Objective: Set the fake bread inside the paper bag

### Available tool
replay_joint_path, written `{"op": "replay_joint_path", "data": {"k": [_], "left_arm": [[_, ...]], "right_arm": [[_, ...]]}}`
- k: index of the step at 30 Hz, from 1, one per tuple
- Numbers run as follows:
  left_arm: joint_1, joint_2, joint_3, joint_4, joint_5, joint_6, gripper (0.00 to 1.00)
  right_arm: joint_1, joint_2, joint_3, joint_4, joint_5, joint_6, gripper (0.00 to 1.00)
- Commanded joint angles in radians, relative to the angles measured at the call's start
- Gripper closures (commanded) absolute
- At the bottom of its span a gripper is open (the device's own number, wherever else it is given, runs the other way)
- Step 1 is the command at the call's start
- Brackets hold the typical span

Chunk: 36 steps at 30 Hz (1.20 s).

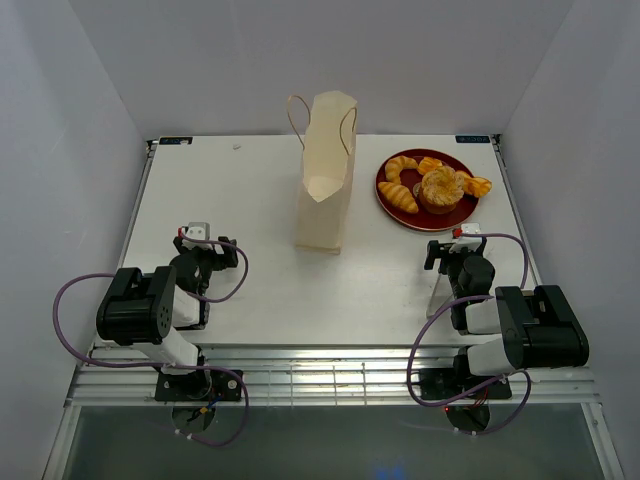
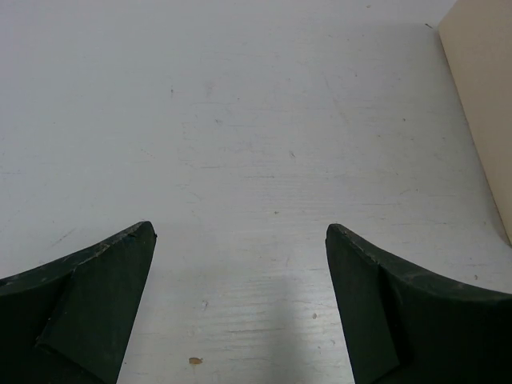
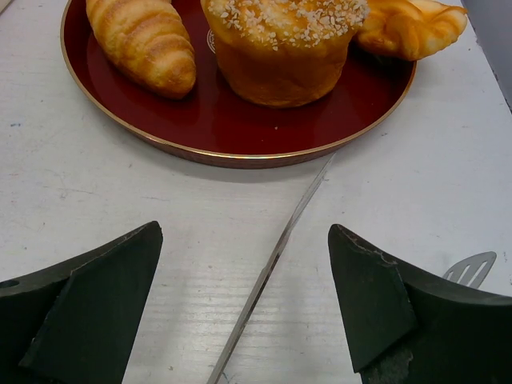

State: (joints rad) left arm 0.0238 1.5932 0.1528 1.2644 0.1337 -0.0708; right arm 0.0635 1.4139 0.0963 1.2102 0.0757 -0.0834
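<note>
My right gripper should back off, because it is over the metal tongs' tip ends (image 3: 474,268) by the plate. It should take the tongs near their joined end (image 1: 433,309) first.
The paper bag (image 1: 325,175) stands upright at the table's middle back, cream-beige with brown cord handles. Its side shows at the right edge of the left wrist view (image 2: 484,96). The fake bread lies on a dark red plate (image 1: 395,210) right of the bag: croissants (image 1: 397,195), a round bun (image 1: 441,187) and a twisted piece (image 1: 476,185). In the right wrist view a croissant (image 3: 144,44), the bun (image 3: 280,48) and a twisted pastry (image 3: 412,28) sit on the plate (image 3: 240,132). My right gripper (image 3: 244,232) is open and empty, just in front of the plate. My left gripper (image 2: 240,232) is open and empty over bare table, left of the bag.
A thin metal utensil (image 3: 272,264) lies on the table between my right fingers, running up to the plate's rim. Its slotted end (image 3: 472,268) shows at the right. White walls enclose the table on three sides.
</note>
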Motion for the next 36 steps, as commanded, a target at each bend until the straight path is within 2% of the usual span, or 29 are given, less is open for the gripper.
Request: {"op": "replay_joint_path", "data": {"k": [1,9,11,12,13,14,15,16,17,18,19,20,21,22,24,25,26,27,29,32,33,34,36], "left_arm": [[-0.004,-0.015,0.018,0.018,-0.002,0.017,0.02],[-0.002,-0.018,0.016,0.021,-0.008,0.019,0.02],[-0.002,-0.042,0.025,-0.021,-0.07,0.005,0.02],[-0.004,-0.061,0.031,-0.043,-0.086,-0.006,0.02],[-0.004,-0.109,0.048,-0.074,-0.1,-0.01,0.02],[-0.004,-0.137,0.057,-0.156,-0.114,-0.018,0.02],[-0.004,-0.166,0.066,-0.189,-0.143,-0.027,0.02],[-0.004,-0.232,0.073,-0.221,-0.163,-0.032,0.02],[-0.004,-0.268,0.07,-0.252,-0.175,-0.041,0.02],[-0.004,-0.306,0.062,-0.258,-0.205,-0.058,0.02],[-0.004,-0.394,0.053,-0.29,-0.218,-0.108,0.02],[-0.004,-0.448,0.047,-0.334,-0.233,-0.141,0.02],[-0.004,-0.504,0.053,-0.391,-0.271,-0.177,0.02],[-0.004,-0.612,0.063,-0.528,-0.287,-0.263,0.02],[-0.004,-0.705,0.115,-0.673,-0.302,-0.348,0.02],[-0.004,-0.745,0.131,-0.788,-0.277,-0.375,0.02],[-0.004,-0.813,0.155,-0.834,-0.255,-0.42,0.02],[-0.004,-0.844,0.166,-0.874,-0.237,-0.449,0.02],[-0.004,-0.9,0.182,-0.991,-0.183,-0.533,0.02],[-0.002,-0.973,0.24,-1.193,-0.135,-0.656,0.02],[-0.002,-0.97,0.29,-1.241,-0.112,-0.667,0.02],[-0.002,-0.96,0.316,-1.346,-0.036,-0.669,0.02],[-0.004,-0.909,0.396,-1.416,0.038,-0.634,0.02]], "right_arm": [[-0.002,-0.006,0.017,0.066,0.019,-0.023,0.1],[-0.004,-0.004,0.02,0.065,0.016,-0.023,0.1],[-0.002,-0.007,0.014,0.074,0.032,-0.026,0.1],[0.015,-0.03,0.002,0.093,0.071,-0.021,0.1],[0.034,-0.056,-0.038,0.112,0.198,-0.018,0.1],[0.053,-0.096,-0.058,0.129,0.249,-0.01,0.1],[0.065,-0.196,-0.07,0.094,0.292,0.003,0.1],[0.065,-0.254,-0.054,0.024,0.34,0.029,0.1],[0.065,-0.321,-0.026,-0.218,0.351,0.109,0.1],[0.065,-0.436,0.011,-0.364,0.352,0.156,0.1],[0.065,-0.481,0.09,-0.497,0.352,0.209,0.1],[0.065,-0.553,0.129,-0.726,0.346,0.306,0.1],[0.065,-0.584,0.164,-0.826,0.319,0.336,0.1],[0.067,-0.61,0.198,-0.915,0.247,0.356,0.1],[0.065,-0.685,0.288,-1.137,0.135,0.347,0.1],[0.065,-0.705,0.318,-1.199,0.037,0.334,0.1],[0.065,-0.749,0.362,-1.272,0.033,0.352,0.1],[0.064,-0.78,0.37,-1.375,0.068,0.467,0.1],[0.064,-0.896,0.372,-1.458,0.116,0.58,0.1],[0.064,-1.013,0.402,-1.547,0.067,0.592,0.1],[0.062,-1.004,0.434,-1.681,0.141,0.625,0.1],[0.062,-0.982,0.465,-1.745,0.171,0.66,0.1],[0.062,-0.865,0.538,-1.831,0.179,0.649,0.1]]}}
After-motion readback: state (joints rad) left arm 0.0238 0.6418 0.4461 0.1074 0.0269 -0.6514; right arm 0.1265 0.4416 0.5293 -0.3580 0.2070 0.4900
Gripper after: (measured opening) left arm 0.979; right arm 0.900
